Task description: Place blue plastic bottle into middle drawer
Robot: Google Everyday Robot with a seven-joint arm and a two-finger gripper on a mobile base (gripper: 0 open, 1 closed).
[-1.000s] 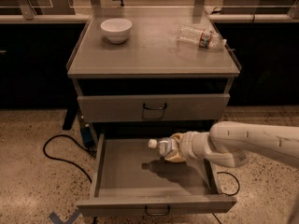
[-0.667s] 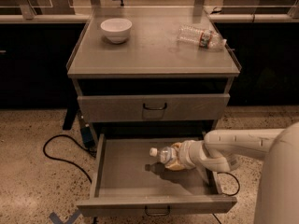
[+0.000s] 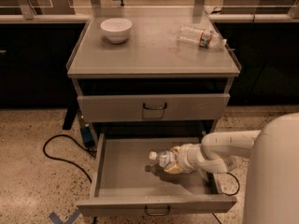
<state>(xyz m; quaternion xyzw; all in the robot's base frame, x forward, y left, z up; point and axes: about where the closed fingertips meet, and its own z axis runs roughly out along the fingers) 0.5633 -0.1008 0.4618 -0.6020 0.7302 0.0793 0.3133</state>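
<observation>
The blue plastic bottle [image 3: 160, 157] is above the middle drawer's tray [image 3: 166, 175] and clear of the tray's sides. My gripper should keep moving down until the bottle rests there, then let go.
The blue plastic bottle [image 3: 164, 159], clear with a white cap pointing left, lies tilted low inside the open middle drawer [image 3: 126, 171]. My gripper [image 3: 180, 160] reaches in from the right, over the drawer's right half, and is shut around the bottle's body. A dark shadow lies on the tray just under the bottle. The bottle's label is hidden by the gripper. The drawer's low front panel with its small wire handle [image 3: 156, 212] is at the bottom of the view.
The cabinet's upper drawer [image 3: 154, 107] is closed. On the cabinet top stand a white bowl [image 3: 116, 29] and a slim clear bottle with a red label [image 3: 201, 36] lying on its side. A black cable [image 3: 60, 148] runs on the floor at left.
My gripper has lowered the bottle deeper into the drawer and moved it slightly toward the front. My arm now fills more of the right edge.
</observation>
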